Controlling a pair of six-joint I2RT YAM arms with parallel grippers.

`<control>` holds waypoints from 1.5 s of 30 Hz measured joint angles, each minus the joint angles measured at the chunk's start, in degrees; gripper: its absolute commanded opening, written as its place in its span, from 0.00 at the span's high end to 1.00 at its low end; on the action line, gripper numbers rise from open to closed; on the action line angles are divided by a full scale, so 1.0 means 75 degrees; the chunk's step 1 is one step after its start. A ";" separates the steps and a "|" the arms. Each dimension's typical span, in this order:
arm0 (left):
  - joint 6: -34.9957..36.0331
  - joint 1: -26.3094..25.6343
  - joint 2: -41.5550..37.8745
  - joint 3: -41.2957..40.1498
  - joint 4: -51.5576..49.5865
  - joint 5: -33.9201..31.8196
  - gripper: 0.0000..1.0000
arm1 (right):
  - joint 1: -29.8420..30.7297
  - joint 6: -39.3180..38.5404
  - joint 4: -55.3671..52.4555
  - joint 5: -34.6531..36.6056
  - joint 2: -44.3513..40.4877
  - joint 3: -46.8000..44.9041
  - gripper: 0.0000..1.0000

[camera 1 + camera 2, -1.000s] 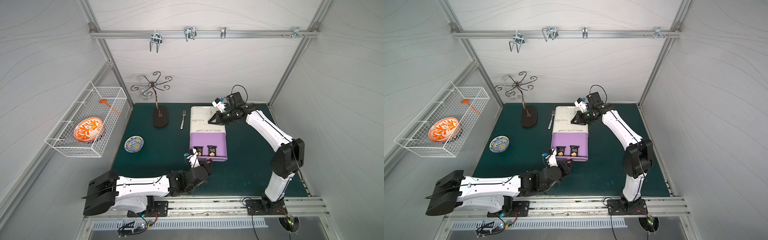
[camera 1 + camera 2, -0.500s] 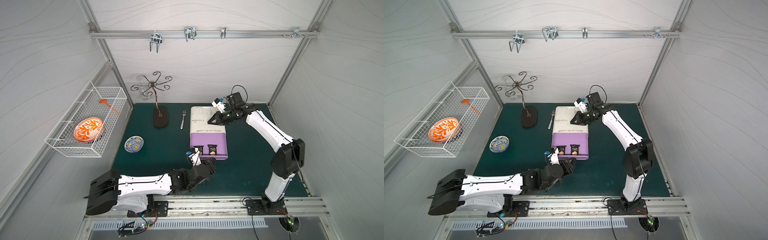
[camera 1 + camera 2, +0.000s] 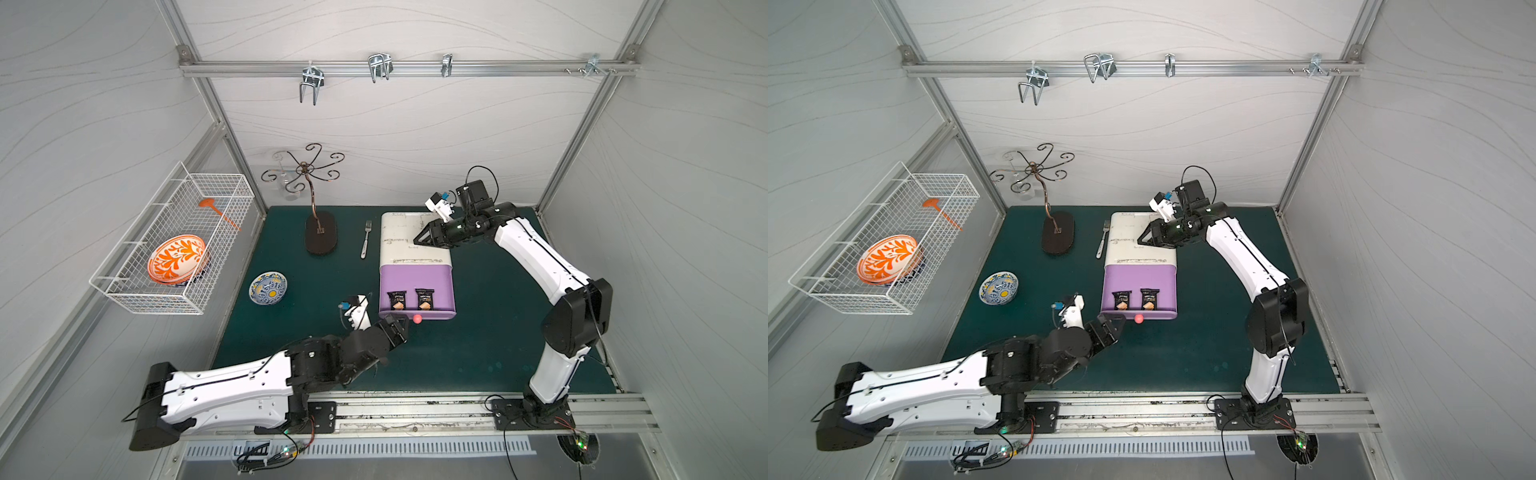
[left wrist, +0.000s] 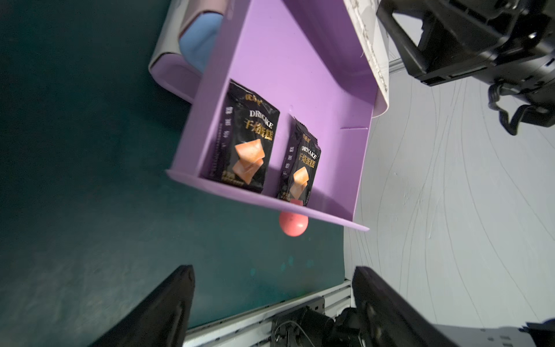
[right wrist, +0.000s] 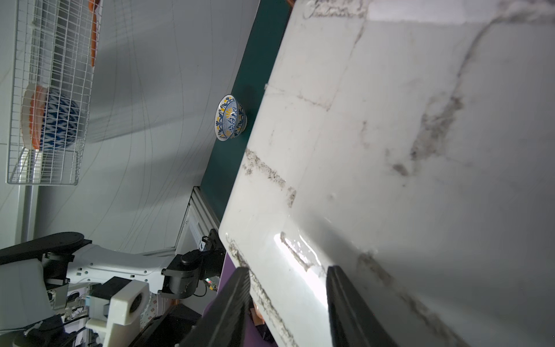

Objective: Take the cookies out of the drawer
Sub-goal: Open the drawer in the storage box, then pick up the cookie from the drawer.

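With both cookie packets point(image 3: 424, 299) clear of the cabinet, my left gripper next leaves the knob and steadies the drawer's side point(image 3: 380, 289) before my right gripper reaches in.
The purple drawer point(image 3: 415, 276) stands pulled out of the white cabinet point(image 3: 399, 237). Two black cookies packets point(image 3: 397, 300) point(image 3: 424, 299) lie side by side at its front wall; the left wrist view shows them too point(image 4: 244, 141) point(image 4: 300, 162). A pink knob point(image 4: 293, 223) sticks out of the drawer front. My left gripper point(image 3: 399, 326) is open, low over the mat just short of the knob and touching nothing. My right gripper point(image 3: 419, 240) hovers over the cabinet top point(image 5: 390, 120), open and holding nothing.
A silver fork point(image 3: 365, 243) lies left of the cabinet. A blue patterned bowl point(image 3: 268, 287) and a dark-based wire stand point(image 3: 320, 232) sit on the green mat. A wire basket point(image 3: 174, 245) with an orange plate hangs on the left wall.
My left gripper has opened, let go of the pink knob and drawn back a little. The right gripper's jaws have spread apart above the cabinet top. The drawer stays pulled out.
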 measured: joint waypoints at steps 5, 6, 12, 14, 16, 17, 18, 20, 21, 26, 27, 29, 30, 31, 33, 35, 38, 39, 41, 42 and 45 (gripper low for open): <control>-0.0064 -0.0023 -0.1055 0.0533 -0.2043 -0.0361 0.09 | -0.0058 0.0032 -0.0408 0.0175 0.0146 0.0469 0.47; 0.0003 -0.0012 -0.1148 0.0755 -0.2343 -0.0504 0.09 | -0.0064 0.0058 -0.0507 0.0236 0.0146 0.0551 0.46; 0.1495 0.1757 -0.1396 0.2224 -0.2885 -0.0172 0.10 | -0.0064 0.0673 -0.1556 0.0883 0.0093 0.1405 0.43; 0.2168 0.3042 -0.1317 0.2282 -0.2675 0.1008 0.10 | 0.0029 0.0883 -0.2127 0.1128 -0.0029 0.1609 0.42; 0.2777 0.4368 -0.0889 0.2387 -0.2637 0.2521 0.11 | 0.0233 0.1017 -0.2643 0.1346 -0.0213 0.1655 0.41; 0.3112 0.4948 -0.0460 0.2515 -0.2643 0.3305 0.11 | 0.0417 0.1084 -0.2903 0.1440 -0.0309 0.1655 0.41; 0.3369 0.5269 -0.0067 0.2669 -0.2684 0.3832 0.11 | 0.0612 0.1163 -0.3115 0.1527 -0.0391 0.1652 0.41; 0.4159 0.5659 0.0906 0.3220 -0.2859 0.4925 0.12 | 0.1046 0.1311 -0.3497 0.1661 -0.0562 0.1629 0.41; 0.4558 0.5729 0.1358 0.3509 -0.2958 0.5371 0.12 | 0.1209 0.1399 -0.3614 0.1679 -0.0635 0.1594 0.41; 0.6062 0.6038 0.2320 0.4007 -0.3112 0.7087 0.27 | 0.1367 0.1743 -0.4045 0.1760 -0.0973 0.1413 0.41; 0.6207 0.6146 0.2355 0.3987 -0.3133 0.7300 0.27 | 0.1361 0.1766 -0.4097 0.1781 -0.1000 0.1387 0.41; 0.6505 0.6394 0.2393 0.3844 -0.3066 0.7577 0.27 | 0.1346 0.1827 -0.4197 0.1871 -0.1003 0.1381 0.41; 0.6598 0.6475 0.2407 0.3751 -0.3040 0.7673 0.25 | 0.1346 0.1833 -0.4217 0.1894 -0.1003 0.1376 0.41; 0.6688 0.6545 0.2436 0.3669 -0.3028 0.7761 0.22 | 0.1346 0.1851 -0.4258 0.1915 -0.1003 0.1376 0.41; 0.6805 0.6595 0.2515 0.3474 -0.2844 0.7912 0.17 | 0.1346 0.1853 -0.4313 0.1915 -0.1003 0.1378 0.41; 0.6816 0.6671 0.2547 0.3177 -0.2445 0.8110 0.15 | 0.1346 0.1851 -0.4342 0.1912 -0.1003 0.1378 0.41; 0.6618 0.6808 0.2503 0.2422 -0.1556 0.8440 0.12 | 0.1346 0.1851 -0.4351 0.1886 -0.1003 0.1408 0.40; 0.6496 0.6883 0.2457 0.2049 -0.1142 0.8550 0.12 | 0.1346 0.1848 -0.4357 0.1871 -0.1000 0.1443 0.40; 0.6155 0.6994 0.2361 0.1341 -0.0370 0.8740 0.11 | 0.1346 0.1836 -0.4374 0.1842 -0.1000 0.1539 0.40; 0.5977 0.7041 0.2326 0.0991 0.0032 0.8827 0.11 | 0.1346 0.1818 -0.4386 0.1827 -0.1000 0.1612 0.40; 0.5546 0.7099 0.2320 0.0318 0.1017 0.9020 0.10 | 0.1343 0.1789 -0.4392 0.1766 -0.1000 0.1795 0.40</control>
